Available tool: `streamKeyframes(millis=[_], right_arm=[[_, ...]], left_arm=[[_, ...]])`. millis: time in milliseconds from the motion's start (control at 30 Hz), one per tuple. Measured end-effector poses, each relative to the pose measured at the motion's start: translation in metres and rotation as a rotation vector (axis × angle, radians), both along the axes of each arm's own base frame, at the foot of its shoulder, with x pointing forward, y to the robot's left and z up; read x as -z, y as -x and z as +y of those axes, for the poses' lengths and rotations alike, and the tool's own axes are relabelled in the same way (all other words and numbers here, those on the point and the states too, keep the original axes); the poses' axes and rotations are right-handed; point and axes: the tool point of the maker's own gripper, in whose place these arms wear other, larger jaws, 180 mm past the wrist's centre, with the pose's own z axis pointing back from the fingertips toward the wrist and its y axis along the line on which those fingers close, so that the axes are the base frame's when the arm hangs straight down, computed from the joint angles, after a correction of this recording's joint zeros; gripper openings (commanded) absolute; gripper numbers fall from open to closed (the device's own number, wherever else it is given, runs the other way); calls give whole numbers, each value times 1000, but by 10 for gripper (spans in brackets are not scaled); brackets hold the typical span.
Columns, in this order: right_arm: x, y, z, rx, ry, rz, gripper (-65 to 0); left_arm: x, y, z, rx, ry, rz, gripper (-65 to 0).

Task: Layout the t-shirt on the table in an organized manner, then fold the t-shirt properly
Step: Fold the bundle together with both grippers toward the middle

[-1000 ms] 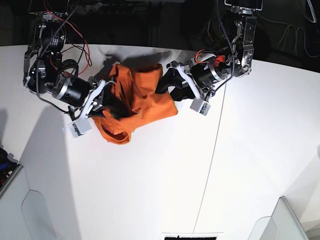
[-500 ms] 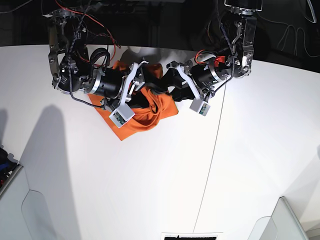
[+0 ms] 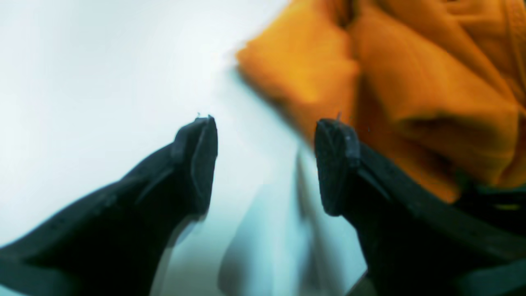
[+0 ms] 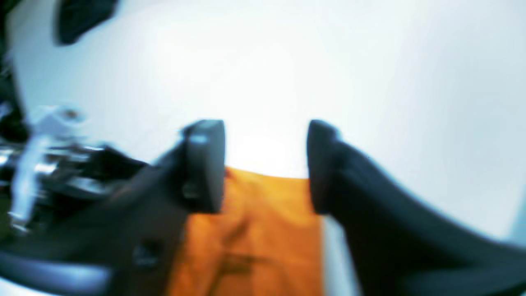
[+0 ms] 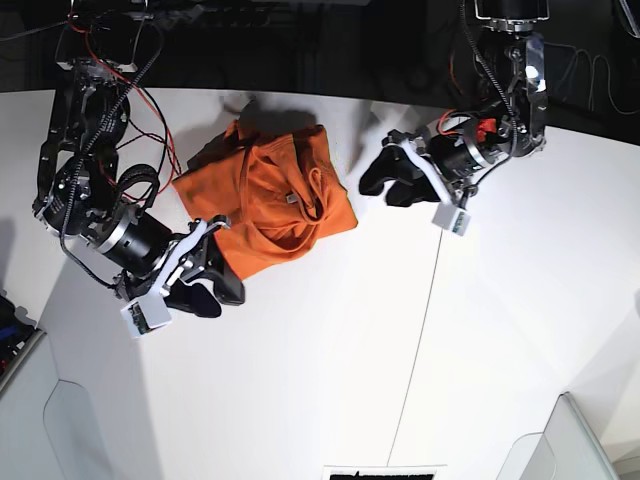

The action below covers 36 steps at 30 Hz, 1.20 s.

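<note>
Next, I should nearly close my open left gripper, bring it over the t-shirt's crumpled middle (image 5: 272, 195) and press there to push the cloth together, because the orange t-shirt (image 5: 318, 190) lies bunched beside that gripper.
The orange t-shirt (image 5: 270, 200) lies crumpled and partly spread at the back of the white table (image 5: 330, 370), a small white tag showing near its middle. My right gripper (image 5: 215, 295) sits at the shirt's near-left edge. In the right wrist view its fingers stand apart (image 4: 266, 127), with the t-shirt's (image 4: 254, 230) edge between and beneath them; no pinch shows. My left gripper (image 5: 380, 188) hovers over bare table just right of the shirt. The left wrist view shows it open and empty (image 3: 267, 123), with the t-shirt (image 3: 411, 82) bunched ahead on the right.
A thin dark seam (image 5: 420, 340) runs down the table to the right of the shirt. Grey bins stand at the near right corner (image 5: 575, 440) and the near left corner (image 5: 30, 400). The table's back edge meets darkness behind both arms.
My right arm has left the top of the shirt and swung to its near-left edge. My left gripper has backed off to the right. The shirt now lies flatter.
</note>
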Motion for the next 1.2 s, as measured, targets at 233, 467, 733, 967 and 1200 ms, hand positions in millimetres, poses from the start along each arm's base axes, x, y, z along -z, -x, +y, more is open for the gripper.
streamKeyframes(millis=[233, 467, 733, 967, 1200], right_arm=[[37, -15, -22, 67, 31, 54, -650], [54, -54, -42, 111, 24, 124, -650], [94, -51, -19, 63, 15, 259, -650], [103, -39, 9, -35, 60, 276, -650], [107, -34, 13, -51, 69, 287, -650]], left_arm=[[-59, -12, 59, -36, -57, -137, -474], [-127, 10, -35, 274, 39, -316, -515], [-128, 34, -145, 516, 69, -382, -515], [-66, 40, -162, 517, 48, -202, -515], [-27, 44, -132, 487, -5, -95, -515]])
